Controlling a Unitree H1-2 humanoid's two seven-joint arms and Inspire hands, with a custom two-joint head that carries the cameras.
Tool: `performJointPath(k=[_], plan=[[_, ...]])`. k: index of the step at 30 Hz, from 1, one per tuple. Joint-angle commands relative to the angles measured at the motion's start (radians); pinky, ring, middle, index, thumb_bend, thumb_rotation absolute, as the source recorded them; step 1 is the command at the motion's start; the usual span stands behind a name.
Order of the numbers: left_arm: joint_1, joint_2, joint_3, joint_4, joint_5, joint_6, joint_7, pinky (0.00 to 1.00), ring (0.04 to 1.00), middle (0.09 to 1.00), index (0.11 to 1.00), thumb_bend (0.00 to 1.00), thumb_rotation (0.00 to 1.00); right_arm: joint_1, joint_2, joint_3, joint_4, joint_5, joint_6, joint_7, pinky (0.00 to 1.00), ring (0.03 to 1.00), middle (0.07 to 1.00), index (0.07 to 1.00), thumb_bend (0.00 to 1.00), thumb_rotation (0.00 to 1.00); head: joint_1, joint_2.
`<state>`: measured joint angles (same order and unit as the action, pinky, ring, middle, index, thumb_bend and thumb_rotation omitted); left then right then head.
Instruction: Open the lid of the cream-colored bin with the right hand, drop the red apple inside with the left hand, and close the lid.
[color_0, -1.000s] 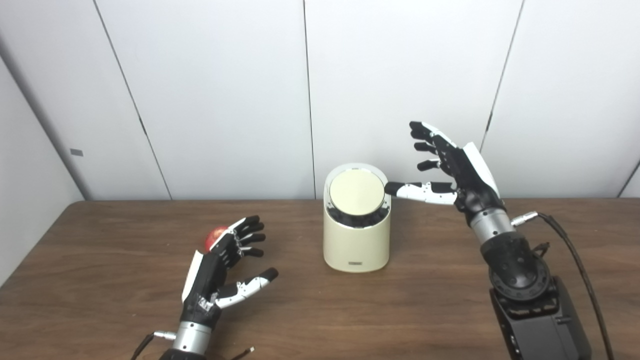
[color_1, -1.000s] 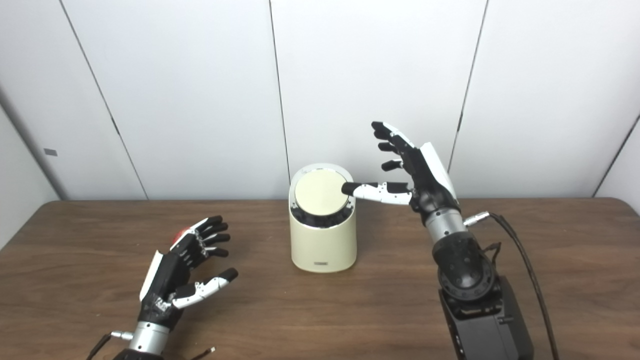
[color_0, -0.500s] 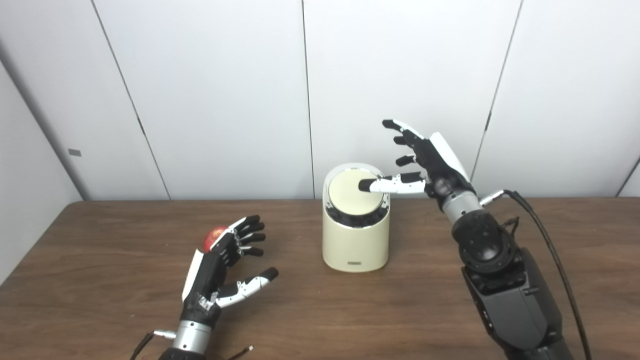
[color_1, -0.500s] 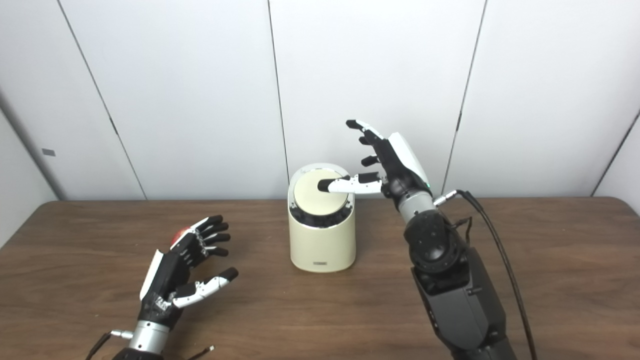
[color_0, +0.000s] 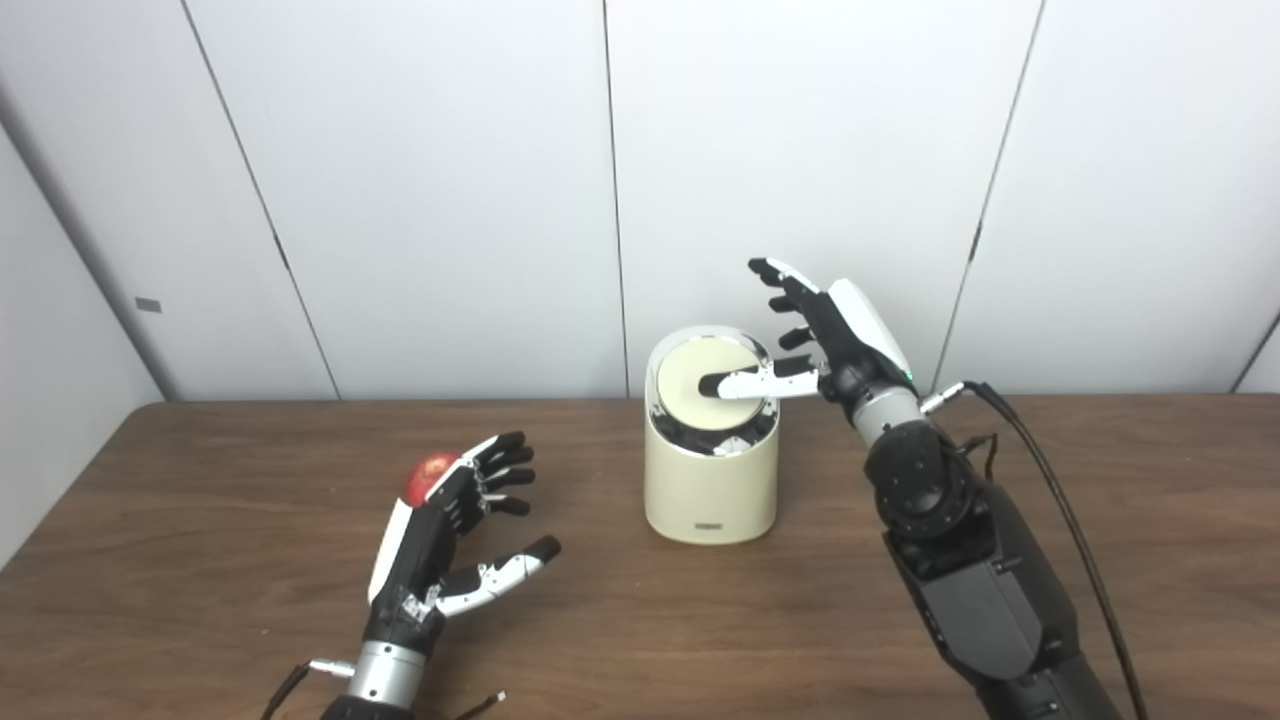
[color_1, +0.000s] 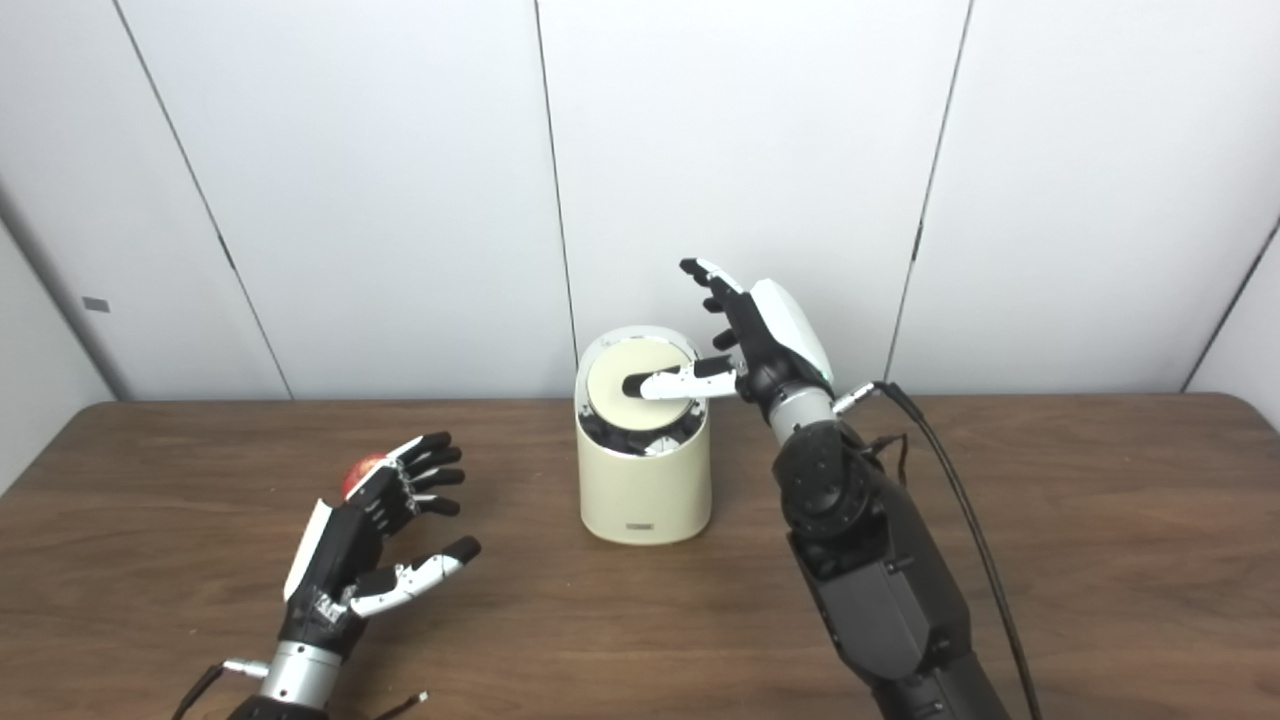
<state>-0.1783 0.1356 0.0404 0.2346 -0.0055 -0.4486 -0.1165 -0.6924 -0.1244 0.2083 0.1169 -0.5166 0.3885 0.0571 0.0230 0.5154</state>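
A shiny dark rim (color_0: 686, 434) can be seen below the near edge of the round lid, and the lid (color_0: 692, 367) will swing up toward the back and stay up when the robot opens it.
The cream-colored bin (color_0: 711, 490) stands upright at the table's middle. Its round lid (color_0: 700, 392) sits on top, tilted toward me, with a shiny dark band below its near edge. My right hand (color_0: 815, 335) is open above the bin's right side, fingers spread upward, and its thumb lies on the lid's middle. The red apple (color_0: 430, 476) rests on the table at the left, mostly hidden behind my left hand (color_0: 440, 540). My left hand is open and empty, just in front of the apple; whether its fingertips touch it I cannot tell.
The brown wooden table (color_0: 620, 620) runs to a white panel wall behind. A black cable (color_0: 1060, 500) trails from my right forearm over the table's right side. A thin wire (color_0: 480, 705) lies by my left wrist.
My right hand has moved left and down, from beside the bin's rim until its thumb lies on the lid. The band below the lid's near edge looks as wide as before. The left hand has barely moved.
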Motion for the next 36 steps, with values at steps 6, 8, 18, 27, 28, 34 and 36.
performJointPath(k=[6, 8, 18, 27, 28, 34, 36], plan=[[0.064, -0.031, -0.017, 0.030, -0.006, -0.010, 0.008, 0.64, 0.770, 0.813, 0.849, 0.65, 0.04, -0.077, -0.025, 0.024, 0.023, -0.036, -0.049, -0.023, 0.71, 0.877, 0.919, 0.907, 0.94, 0.30, 0.007, 0.009], [0.067, -0.033, -0.017, 0.024, -0.007, -0.005, 0.008, 0.65, 0.771, 0.813, 0.851, 0.65, 0.04, -0.082, -0.028, 0.033, 0.033, -0.046, -0.046, -0.023, 0.70, 0.874, 0.915, 0.906, 0.94, 0.30, 0.008, 0.011], [0.071, -0.037, -0.019, 0.005, -0.014, 0.008, 0.004, 0.64, 0.777, 0.816, 0.849, 0.65, 0.04, -0.080, -0.059, 0.077, 0.040, -0.085, -0.041, -0.008, 0.67, 0.855, 0.912, 0.908, 0.95, 0.26, 0.013, 0.023], [0.083, -0.038, -0.022, -0.032, -0.003, 0.025, 0.008, 0.64, 0.766, 0.809, 0.848, 0.65, 0.04, -0.078, -0.136, 0.195, 0.025, -0.201, -0.039, 0.065, 0.69, 0.862, 0.950, 0.918, 0.94, 0.26, 0.025, 0.047], [0.084, -0.039, -0.023, -0.035, -0.002, 0.028, 0.009, 0.63, 0.765, 0.807, 0.847, 0.66, 0.05, -0.079, -0.146, 0.214, 0.021, -0.224, -0.045, 0.073, 0.71, 0.863, 0.951, 0.919, 0.94, 0.27, 0.029, 0.049], [0.086, -0.043, -0.024, -0.043, -0.003, 0.037, 0.011, 0.64, 0.763, 0.803, 0.842, 0.66, 0.05, -0.085, -0.178, 0.289, -0.002, -0.328, -0.061, 0.121, 0.70, 0.855, 0.951, 0.921, 0.97, 0.30, 0.030, 0.054], [0.086, -0.044, -0.022, -0.043, -0.003, 0.039, 0.012, 0.64, 0.764, 0.807, 0.845, 0.66, 0.05, -0.085, -0.178, 0.293, -0.009, -0.340, -0.060, 0.136, 0.69, 0.848, 0.946, 0.915, 0.99, 0.30, 0.031, 0.054]])
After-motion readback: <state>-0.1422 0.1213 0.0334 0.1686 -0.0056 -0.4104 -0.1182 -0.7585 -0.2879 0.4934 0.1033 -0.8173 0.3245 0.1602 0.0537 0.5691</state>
